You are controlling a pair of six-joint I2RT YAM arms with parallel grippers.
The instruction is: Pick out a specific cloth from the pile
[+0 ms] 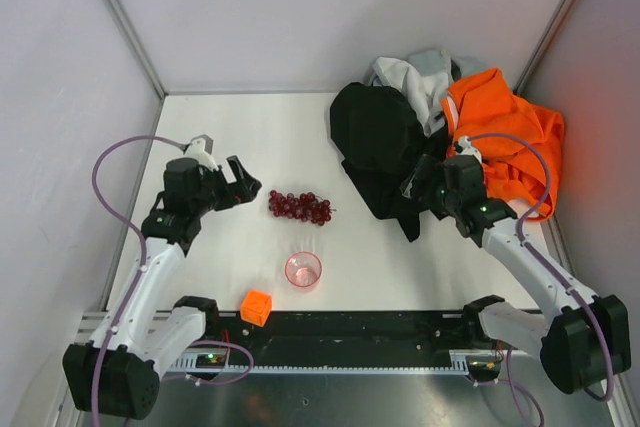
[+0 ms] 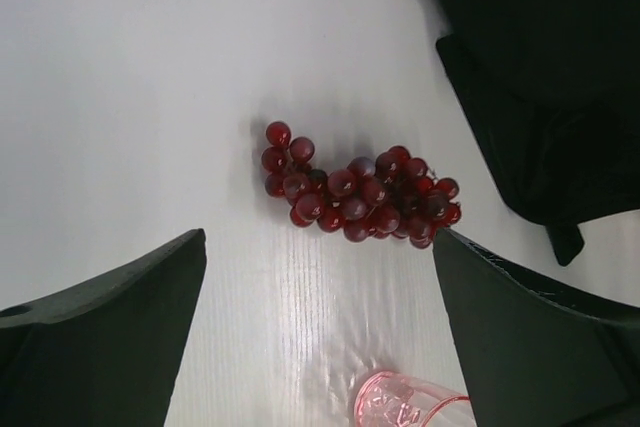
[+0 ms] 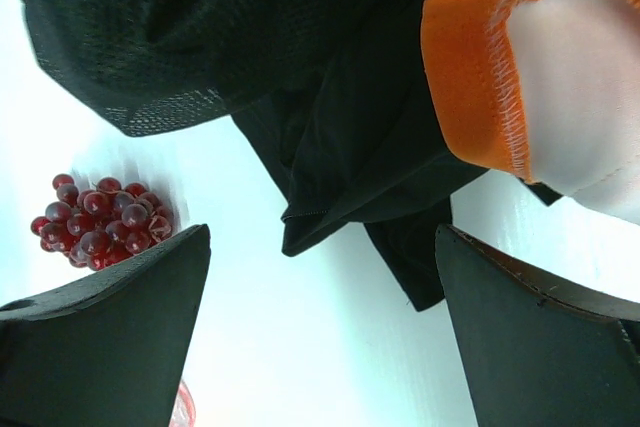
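I can see the black garment's folds [image 3: 330, 137] uncovered ahead of my right gripper's open fingers, so I should keep moving into the folds [image 1: 402, 150] until the fingers close on cloth.
The pile [image 1: 450, 127] lies at the table's back right: a large black garment [image 1: 375, 132], a bright orange one [image 1: 505, 132] and pale grey-white ones [image 1: 420, 72]. My right gripper [image 1: 422, 187] hovers open over the pile's near edge, above black folds. In the right wrist view its open gripper [image 3: 322, 287] frames white table just below a black flap [image 3: 340, 182] and a narrow black strip [image 3: 415, 257], with orange hem [image 3: 470, 77] at upper right. I cannot tell the cloth apart from the other black fabric. My left gripper [image 1: 242, 187] stands open at the left, empty [image 2: 320, 287].
A bunch of dark red grapes [image 1: 299, 207] lies mid-table, just beyond the left fingers [image 2: 110, 327]. A pink clear cup [image 1: 303, 270] stands nearer the front, an orange cube [image 1: 256, 306] by the front rail. White walls close in the table on three sides.
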